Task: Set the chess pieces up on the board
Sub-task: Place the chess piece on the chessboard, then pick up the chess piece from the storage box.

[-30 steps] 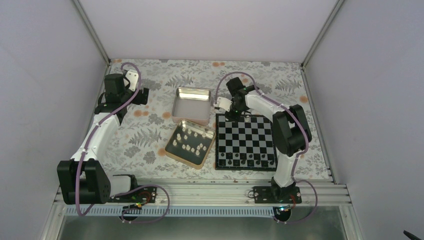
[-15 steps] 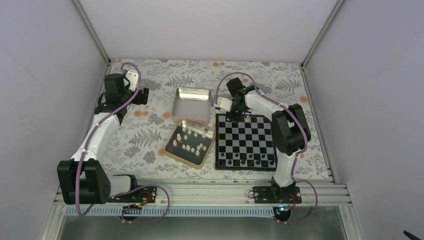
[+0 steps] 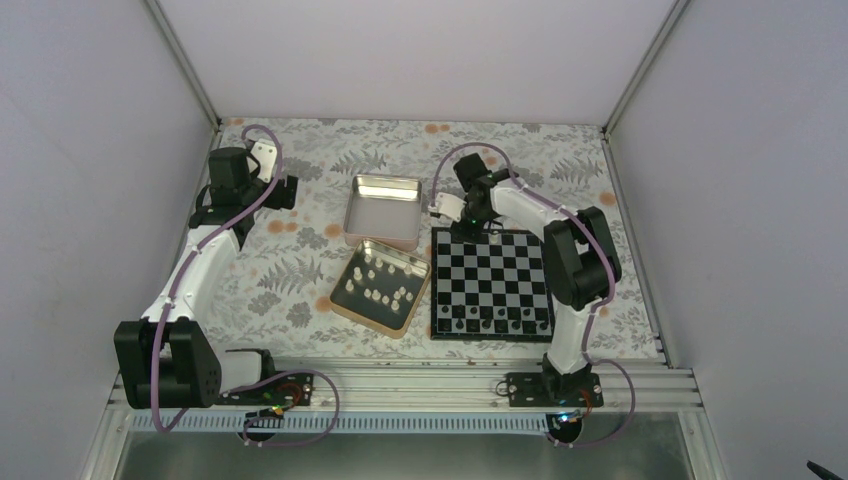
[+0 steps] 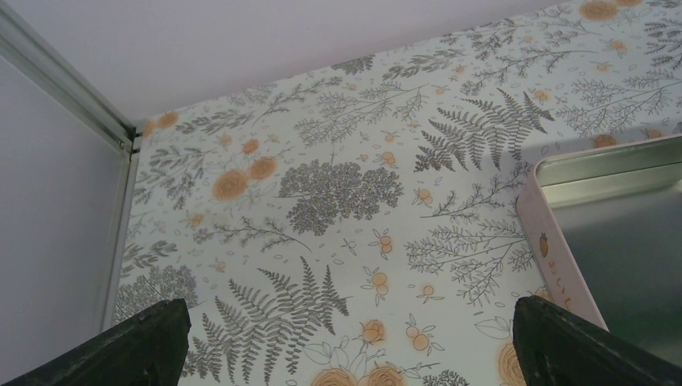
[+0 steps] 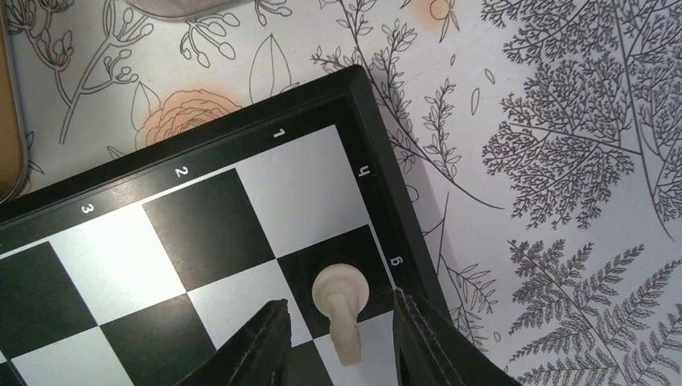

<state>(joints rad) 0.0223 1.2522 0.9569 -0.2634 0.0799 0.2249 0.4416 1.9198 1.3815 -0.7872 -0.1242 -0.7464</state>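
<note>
The robot's right gripper keeps going to the near tin until it straddles another piece, because the cream piece stands inside its black square, clear of both fingers.
The black-and-silver board lies right of centre. My right gripper hangs over its far left corner. In the right wrist view the fingers are open around one cream-white chess piece. The piece stands on a black square beside the board's rim, with a gap on each side. Several more cream pieces lie in the near tin. My left gripper is open and empty at the far left, above the floral cloth.
The near tin sits left of the board. An empty tin lies behind it and also shows in the left wrist view. Dark pieces stand on the board's near rows. Walls enclose the table.
My right gripper has shifted very slightly toward the far side over the board's corner. The left arm has not moved.
</note>
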